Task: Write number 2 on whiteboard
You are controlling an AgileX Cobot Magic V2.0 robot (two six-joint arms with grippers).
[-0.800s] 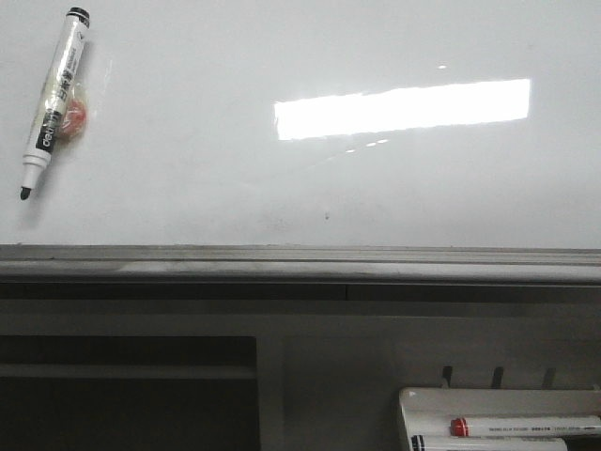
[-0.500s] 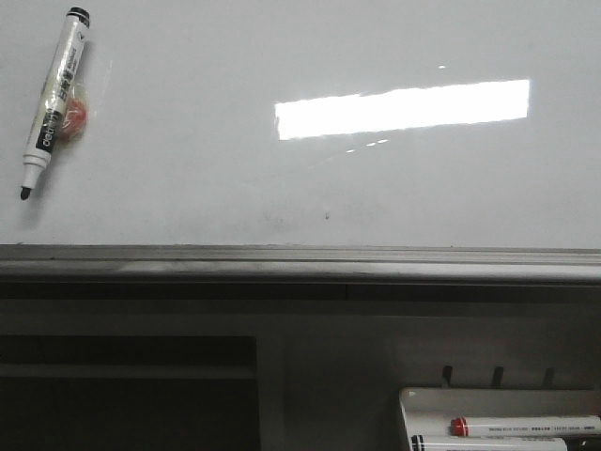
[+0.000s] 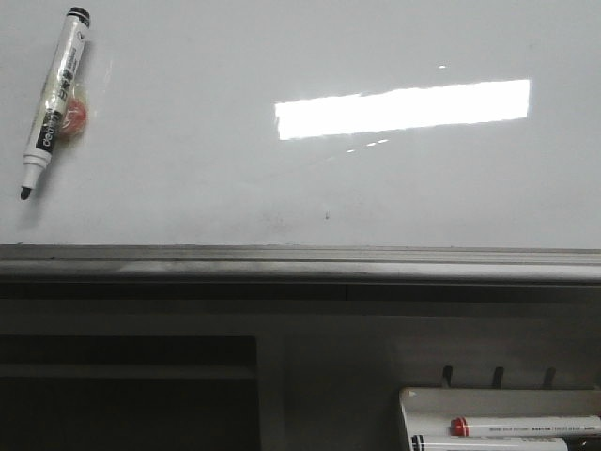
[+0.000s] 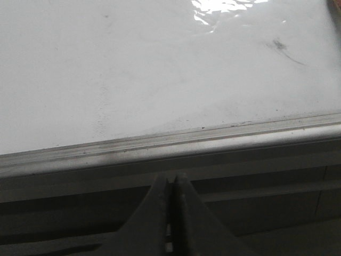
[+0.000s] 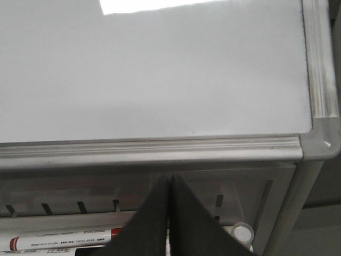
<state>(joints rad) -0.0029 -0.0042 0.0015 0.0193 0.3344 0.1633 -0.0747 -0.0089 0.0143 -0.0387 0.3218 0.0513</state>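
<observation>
My right gripper is far from the whiteboard's end where the marker (image 3: 58, 89) lies, so next my left gripper takes it near its tip (image 3: 41, 141) before writing number 2.
The whiteboard (image 3: 188, 169) fills the upper front view, glossy white with a grey metal rim (image 3: 300, 263). The number 2 is out of view; only a small dark speck (image 3: 327, 216) marks the board. An uncapped black-tipped marker (image 3: 56, 94) lies slanted at the board's far left, with a small red-orange thing (image 3: 77, 115) beside it. My left gripper (image 4: 171, 178) is shut and empty, just in front of the rim (image 4: 160, 146). My right gripper (image 5: 170, 178) is also shut and empty, in front of the rim (image 5: 160, 149) near the board's right corner (image 5: 322, 141). Neither gripper shows in the front view.
A small white tray (image 3: 413, 399) sits below the board at the right, holding a red-banded marker (image 3: 526, 426) and another under it. A round white cap (image 5: 242, 232) lies near the tray's end. A dark shelf opening (image 3: 122, 395) lies under the board at the left.
</observation>
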